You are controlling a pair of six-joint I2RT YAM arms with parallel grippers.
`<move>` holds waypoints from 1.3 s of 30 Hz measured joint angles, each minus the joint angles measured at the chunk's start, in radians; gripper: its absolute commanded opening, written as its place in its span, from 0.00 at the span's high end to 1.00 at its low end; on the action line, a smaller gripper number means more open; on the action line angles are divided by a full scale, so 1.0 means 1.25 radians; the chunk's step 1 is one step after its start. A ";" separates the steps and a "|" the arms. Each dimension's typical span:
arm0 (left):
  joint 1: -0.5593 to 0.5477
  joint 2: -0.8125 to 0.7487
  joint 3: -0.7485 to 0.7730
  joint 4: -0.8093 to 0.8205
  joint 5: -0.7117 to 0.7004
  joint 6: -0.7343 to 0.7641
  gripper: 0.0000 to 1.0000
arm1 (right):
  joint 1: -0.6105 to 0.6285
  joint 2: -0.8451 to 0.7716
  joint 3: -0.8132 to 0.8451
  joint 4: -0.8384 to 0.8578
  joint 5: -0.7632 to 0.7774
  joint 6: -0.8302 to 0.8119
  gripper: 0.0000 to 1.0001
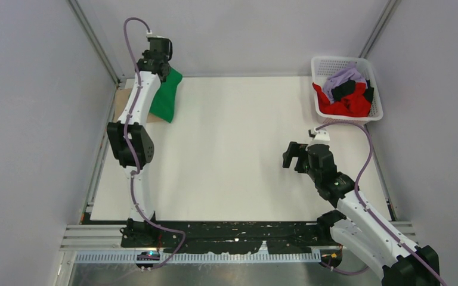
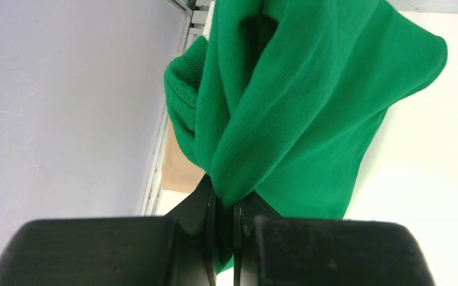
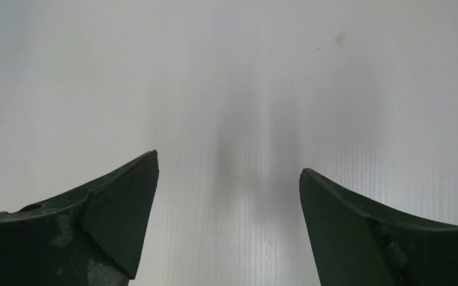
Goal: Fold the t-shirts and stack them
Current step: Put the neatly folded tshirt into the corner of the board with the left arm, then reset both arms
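I should carry on moving my left gripper toward the open tan patch, as the green t-shirt's near end is over the tan t-shirt, and let go once green covers the patch.
My left gripper is at the far left corner of the table, raised, and shut on the bright green t-shirt. The shirt hangs bunched from the jaws down to the table; it fills the left wrist view, pinched at the gripper. A folded tan t-shirt lies flat under it at the table's left edge and shows as a tan patch. Red, lilac and black t-shirts lie in the basket. My right gripper is open and empty over bare table.
The white lattice basket stands at the far right corner. Grey walls with metal frame posts close in the table on the left, back and right. The white table surface spreads between the two arms.
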 measured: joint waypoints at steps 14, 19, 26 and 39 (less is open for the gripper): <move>0.155 0.053 0.000 0.007 0.088 -0.093 0.94 | 0.000 0.005 0.000 -0.007 0.032 -0.009 0.04; 0.174 0.092 0.000 0.025 0.074 -0.081 0.54 | 0.000 0.036 0.008 -0.009 0.038 -0.012 0.04; 0.172 0.150 0.084 0.069 0.013 -0.060 0.00 | 0.000 0.059 0.018 -0.011 0.039 -0.011 0.05; 0.168 -0.146 -0.215 0.091 0.240 -0.233 0.00 | 0.000 0.054 0.019 -0.005 0.056 0.010 0.05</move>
